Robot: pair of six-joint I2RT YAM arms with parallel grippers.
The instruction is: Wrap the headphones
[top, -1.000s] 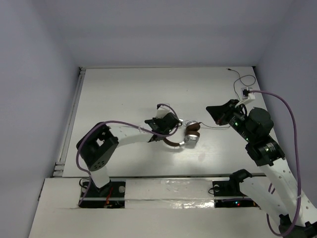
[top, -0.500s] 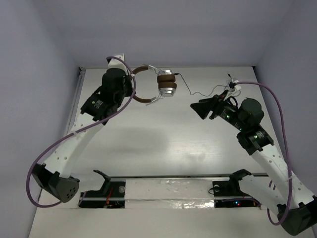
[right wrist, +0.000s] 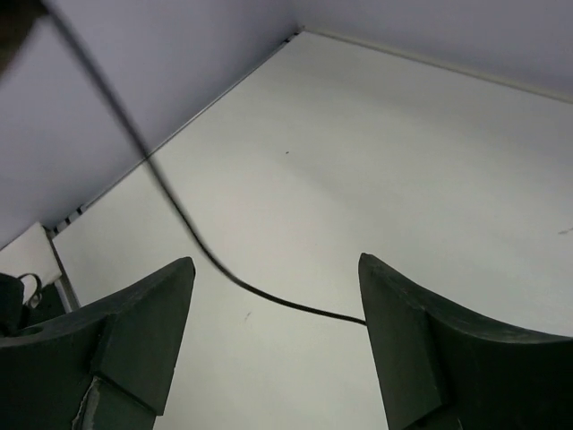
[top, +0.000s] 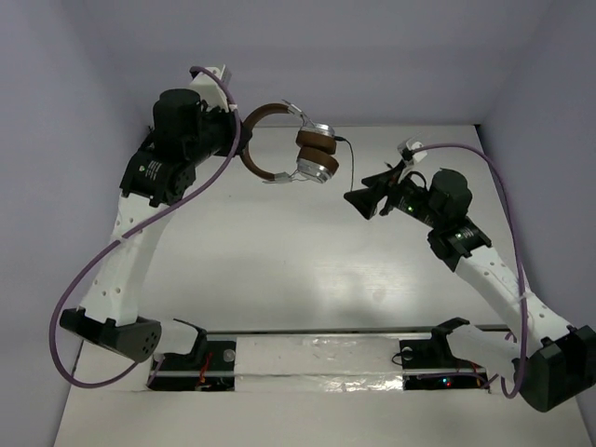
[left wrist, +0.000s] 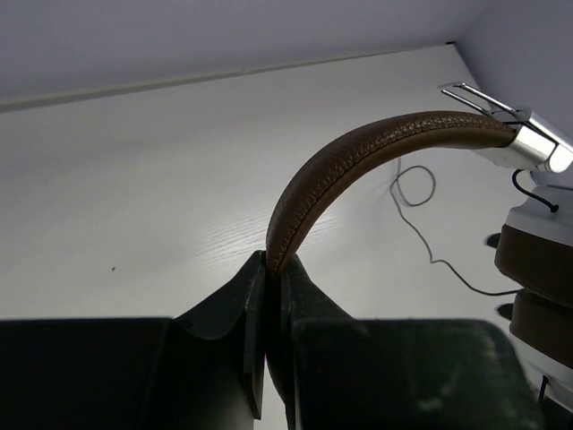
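My open right gripper [right wrist: 285,302] has the black cord running loose through it, so it should close on the cord before my left gripper turns the headphones [top: 317,142].
The headphones [top: 315,155] hang in the air over the far part of the table, their brown headband [top: 253,158] arching left of the stacked silver ear cups. My left gripper [top: 238,138] is shut on the headband [left wrist: 358,154], which rises from between the fingertips [left wrist: 273,262] toward the ear cups [left wrist: 535,269]. The thin black cord [top: 352,169] drops from the cups toward my right gripper [top: 359,199]. That gripper [right wrist: 277,269] stands open, and the cord [right wrist: 204,249] crosses the gap and runs to the right finger [right wrist: 421,349]. Nothing is clamped there.
Thick purple cables [top: 93,270] loop along both arms. A rail [top: 140,200] runs down the table's left side, and walls close the back and sides. The arm bases [top: 307,358] sit at the near edge. More cord [left wrist: 414,184] curls on the table.
My left arm has lifted the headphones off the table's middle and carried them up to the far left. The right gripper has opened and moved left to the hanging cord.
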